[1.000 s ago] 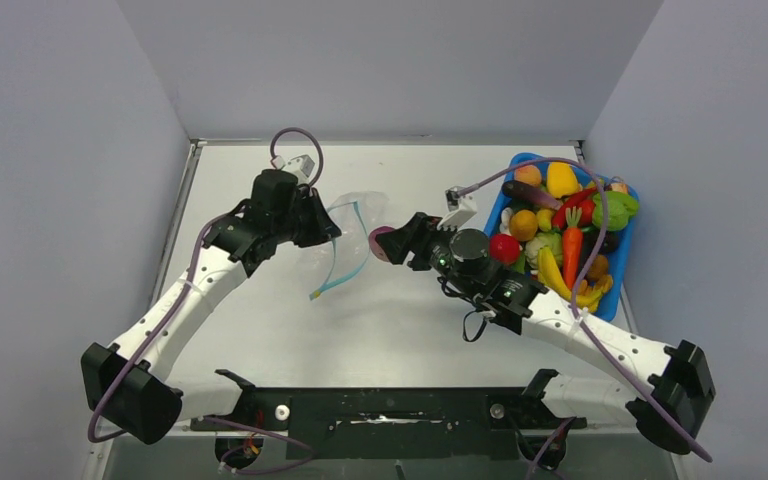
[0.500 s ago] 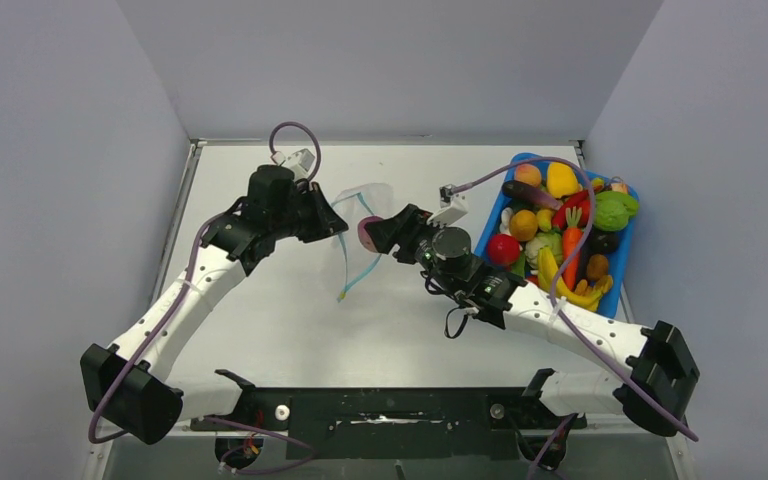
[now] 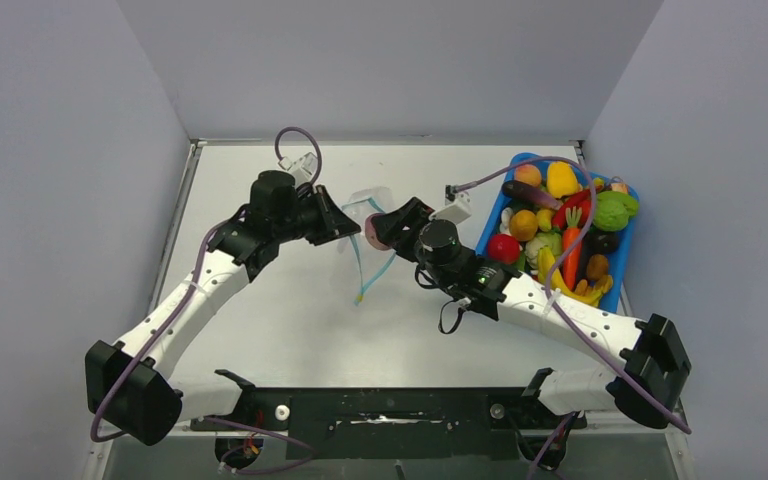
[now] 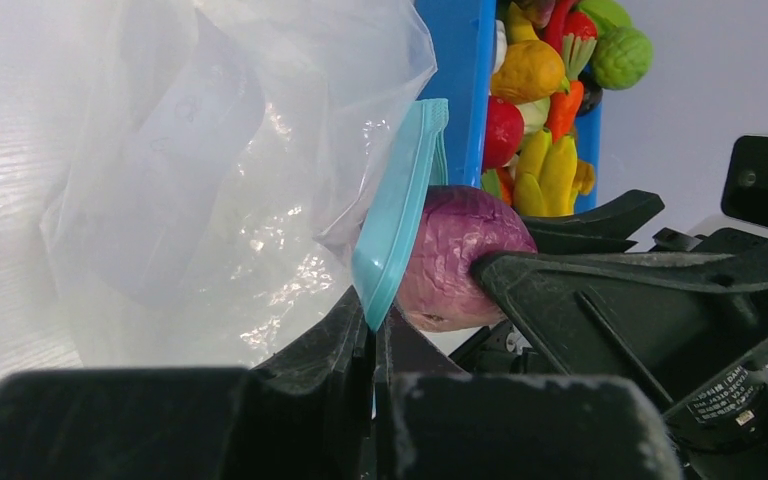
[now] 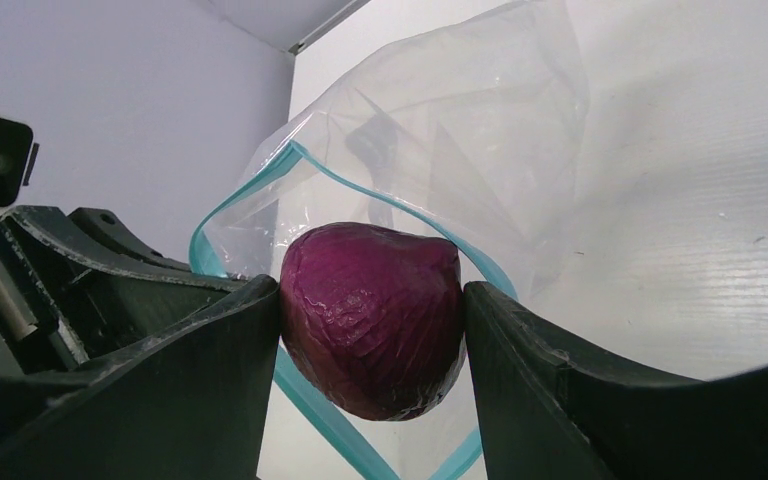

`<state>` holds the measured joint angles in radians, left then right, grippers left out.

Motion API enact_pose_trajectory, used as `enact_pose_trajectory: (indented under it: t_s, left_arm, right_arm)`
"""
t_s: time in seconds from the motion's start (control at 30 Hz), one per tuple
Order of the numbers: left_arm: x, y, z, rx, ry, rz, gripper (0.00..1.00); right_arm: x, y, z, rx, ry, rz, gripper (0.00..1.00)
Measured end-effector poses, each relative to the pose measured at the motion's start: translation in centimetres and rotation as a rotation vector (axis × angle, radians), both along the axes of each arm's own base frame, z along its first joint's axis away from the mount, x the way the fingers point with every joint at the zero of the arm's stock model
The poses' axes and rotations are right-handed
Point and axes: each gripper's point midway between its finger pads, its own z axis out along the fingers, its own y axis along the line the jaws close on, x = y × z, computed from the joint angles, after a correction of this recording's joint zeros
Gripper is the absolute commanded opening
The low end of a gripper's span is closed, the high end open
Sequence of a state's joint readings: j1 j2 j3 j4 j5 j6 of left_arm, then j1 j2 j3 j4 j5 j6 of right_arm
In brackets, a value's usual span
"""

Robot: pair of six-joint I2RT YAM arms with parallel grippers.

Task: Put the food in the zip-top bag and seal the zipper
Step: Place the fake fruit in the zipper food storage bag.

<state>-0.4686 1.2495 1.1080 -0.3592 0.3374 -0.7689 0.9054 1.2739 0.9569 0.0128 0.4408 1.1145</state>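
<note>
The purple piece of food crowds the zipper (image 4: 396, 235) next to the robot's left gripper, so next the right gripper pulls the piece back against the bag's far edge (image 3: 380, 273) to widen the bag's opening.
My left gripper (image 3: 336, 222) is shut on the light blue zipper (image 4: 396, 222) of the clear zip-top bag (image 4: 210, 190) and holds the bag up with its mouth open. My right gripper (image 3: 378, 228) is shut on a purple toy food piece (image 5: 372, 316), a round wrinkled one. It holds the piece right at the bag's mouth, inside the loop of the zipper (image 5: 310, 398). The purple piece (image 4: 455, 258) touches the zipper in the left wrist view. The bag (image 3: 365, 218) hangs between the two grippers above the table.
A blue bin (image 3: 491, 215) at the right back holds several toy fruits and vegetables, among them a carrot (image 3: 571, 257), a red tomato (image 3: 503, 248) and bananas (image 3: 561, 283). White walls close in on three sides.
My right gripper has moved left and back with the purple piece, up to the bag's mouth. My left gripper has shifted right a little, and the zipper loop has swung with it.
</note>
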Motion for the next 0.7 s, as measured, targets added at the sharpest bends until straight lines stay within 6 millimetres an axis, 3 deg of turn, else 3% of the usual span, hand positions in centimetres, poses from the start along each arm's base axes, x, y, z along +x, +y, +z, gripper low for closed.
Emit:
enact_pose_trajectory:
  t_s: [0.47,0.7]
  left_arm:
    - [-0.1,-0.8,0.5,-0.053,-0.016,-0.03,0.0]
    - [-0.4,-0.8,0.4,-0.058,-0.013,-0.039,0.0]
  right_arm:
    - [0.6,-3.0,-3.4,-0.099,0.093,-0.146,0.49]
    - [1.3,-4.7,-3.7,-0.153,0.089,-0.198,0.49]
